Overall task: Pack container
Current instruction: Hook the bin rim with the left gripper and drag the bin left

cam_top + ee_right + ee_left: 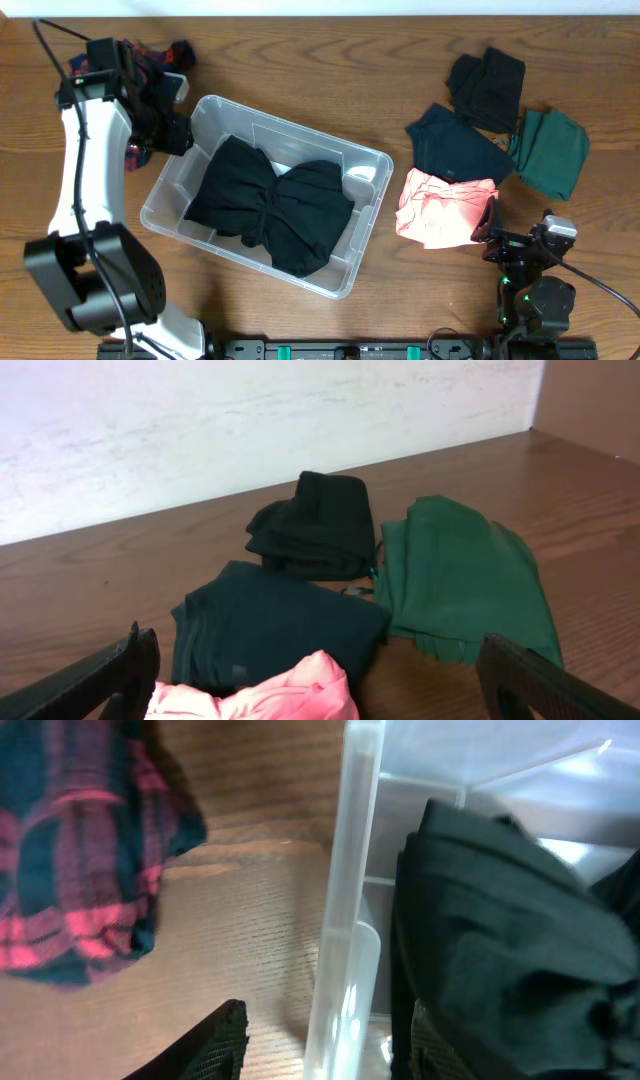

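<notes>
My left gripper needs to take the clear container (pixel 268 196), which sits slanted, by its side (pixel 170 160) and turn it straight before packing the plaid garment.
The clear container (pixel 290 125) stands left of the table's middle with a crumpled black garment (pixel 270 205) in it. My left gripper (pixel 180 135) is open at the container's left corner. In the left wrist view its fingers (pixel 330 1020) straddle the container's wall (pixel 350 870), one outside and one inside beside the black garment (pixel 510 920). A red and dark plaid garment (pixel 155 58) lies outside, to the left (pixel 70 850). My right gripper (pixel 487 225) is open and empty (pixel 315 650), low beside a pink garment (pixel 440 210) (pixel 260 695).
Right of the container lie a dark teal garment (pixel 455 145) (pixel 270 620), a folded black garment (pixel 488 85) (pixel 320 525) and a green garment (pixel 552 150) (pixel 465 575). A white wall (pixel 250 430) runs behind the table's far edge.
</notes>
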Controlling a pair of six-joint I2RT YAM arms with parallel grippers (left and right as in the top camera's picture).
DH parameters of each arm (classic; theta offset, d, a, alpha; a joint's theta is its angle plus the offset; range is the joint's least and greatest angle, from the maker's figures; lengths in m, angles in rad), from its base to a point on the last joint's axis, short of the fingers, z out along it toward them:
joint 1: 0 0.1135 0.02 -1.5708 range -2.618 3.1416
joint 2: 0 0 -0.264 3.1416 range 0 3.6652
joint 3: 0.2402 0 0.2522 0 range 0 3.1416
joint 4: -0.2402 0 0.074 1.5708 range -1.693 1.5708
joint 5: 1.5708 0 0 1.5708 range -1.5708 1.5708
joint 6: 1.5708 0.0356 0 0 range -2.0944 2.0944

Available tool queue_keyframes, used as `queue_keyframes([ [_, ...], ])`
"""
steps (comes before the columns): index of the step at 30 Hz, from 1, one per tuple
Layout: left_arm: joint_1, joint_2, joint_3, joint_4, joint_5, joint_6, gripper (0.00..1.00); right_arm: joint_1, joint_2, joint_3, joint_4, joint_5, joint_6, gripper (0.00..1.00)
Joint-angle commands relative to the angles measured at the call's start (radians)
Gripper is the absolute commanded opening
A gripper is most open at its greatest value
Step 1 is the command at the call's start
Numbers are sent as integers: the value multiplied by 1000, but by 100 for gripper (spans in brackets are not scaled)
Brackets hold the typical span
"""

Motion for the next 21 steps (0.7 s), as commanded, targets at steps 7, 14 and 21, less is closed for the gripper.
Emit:
queue_keyframes([
  [7,0,98,-5,-2,3,128,35,-7,-2,-4,0,0,-14,99],
  [14,0,101,-5,2,3,13,6,-7,-2,-4,0,-1,-14,99],
  [21,0,101,-5,35,81,-160,6,-7,-2,-4,0,0,-14,99],
])
